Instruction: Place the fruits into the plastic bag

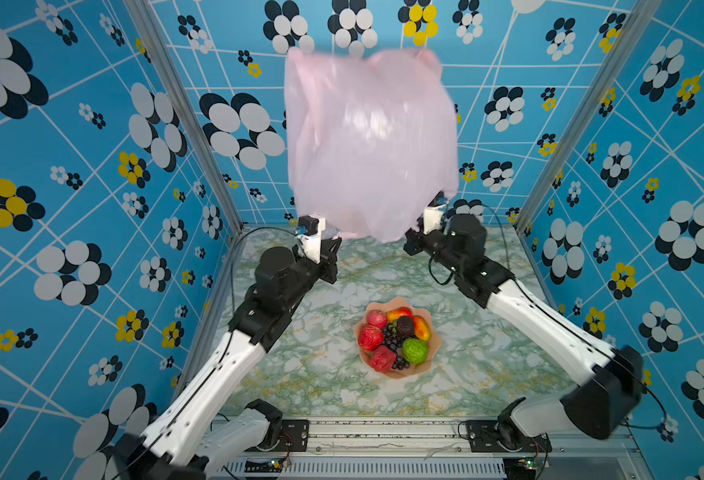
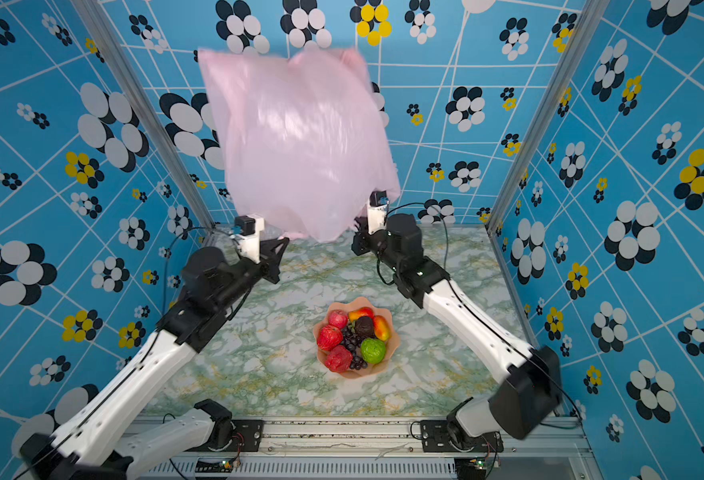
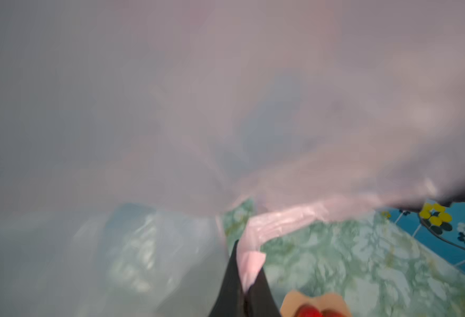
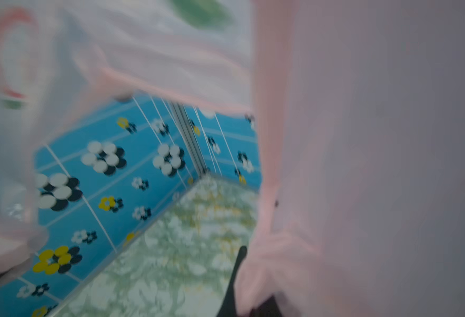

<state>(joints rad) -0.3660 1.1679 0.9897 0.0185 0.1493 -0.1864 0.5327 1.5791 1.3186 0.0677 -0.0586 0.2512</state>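
I should use my left gripper and my right gripper to bring the edge of the plastic bag [image 1: 371, 144] down to the marble [image 1: 361, 276] behind the peach bowl, because the bag puffs out wide, high above the fruits.
The plastic bag [image 1: 366, 141] [image 2: 300, 145], pale pink and translucent, billows high in the air above the far end of the table, blurred. My left gripper [image 1: 334, 244] [image 2: 283, 243] is shut on a bunched strip of it [image 3: 249, 260]. My right gripper [image 1: 410, 244] [image 2: 356, 239] is shut on its other lower edge, which drapes over one finger [image 4: 249, 274]. The fruits [image 1: 398, 336] [image 2: 356, 338] lie heaped in a peach bowl nearer the front: bumpy red ones [image 1: 370, 337], a green one [image 1: 415, 350], a maroon one [image 1: 405, 326], mangoes [image 1: 421, 327] and grapes [image 1: 393, 338].
The peach scalloped bowl [image 1: 435, 341] [image 2: 394, 341] [image 3: 294, 299] stands on the green marbled table [image 1: 321, 365], a little in front of the middle. Blue flowered walls [image 1: 92, 208] close in the left, right and far sides. A metal rail [image 1: 383, 432] runs along the front edge.
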